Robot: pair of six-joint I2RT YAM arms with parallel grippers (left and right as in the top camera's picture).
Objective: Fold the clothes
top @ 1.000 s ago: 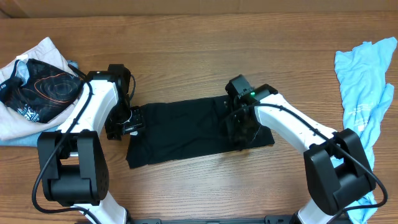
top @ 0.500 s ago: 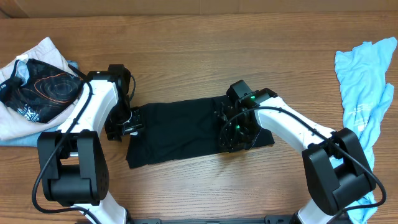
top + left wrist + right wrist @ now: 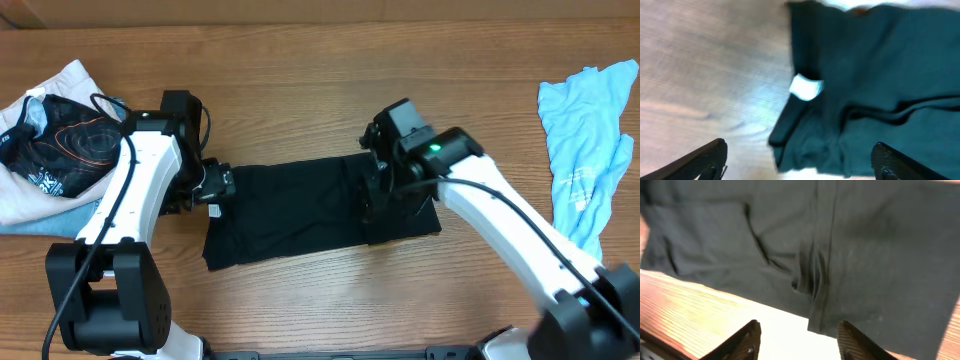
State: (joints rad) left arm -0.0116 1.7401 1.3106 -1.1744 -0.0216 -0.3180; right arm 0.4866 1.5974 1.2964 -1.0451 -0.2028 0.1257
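Observation:
The black T-shirt's edge by the white label point(image 3: 214, 210) is between my left gripper's open fingers, so the gripper should now go down and close on that edge point(image 3: 799, 122).
The black T-shirt point(image 3: 300, 210) lies as a folded rectangle in the middle of the wooden table. My left gripper point(image 3: 214, 186) hovers at its left edge. In the left wrist view the left gripper point(image 3: 800, 162) stands wide open, with nothing between its fingers point(image 3: 710, 157), above the shirt's rumpled corner point(image 3: 865, 90) and its white label point(image 3: 806, 87). My right gripper point(image 3: 385, 198) hangs over the shirt's right part. In the right wrist view the right gripper point(image 3: 800, 342) is open and empty, and a folded edge of the shirt point(image 3: 820, 295) lies just beyond its fingertips point(image 3: 745, 340).
A black garment with an orange-and-white swirl print point(image 3: 70, 140) sits on a cream cloth point(image 3: 40, 200) at the far left. A light blue garment point(image 3: 585, 150) lies crumpled at the right edge. Bare wood surrounds the shirt.
The left gripper has opened wide and risen slightly at the shirt's left edge. The right gripper has risen off the shirt's right part and spread its jaws.

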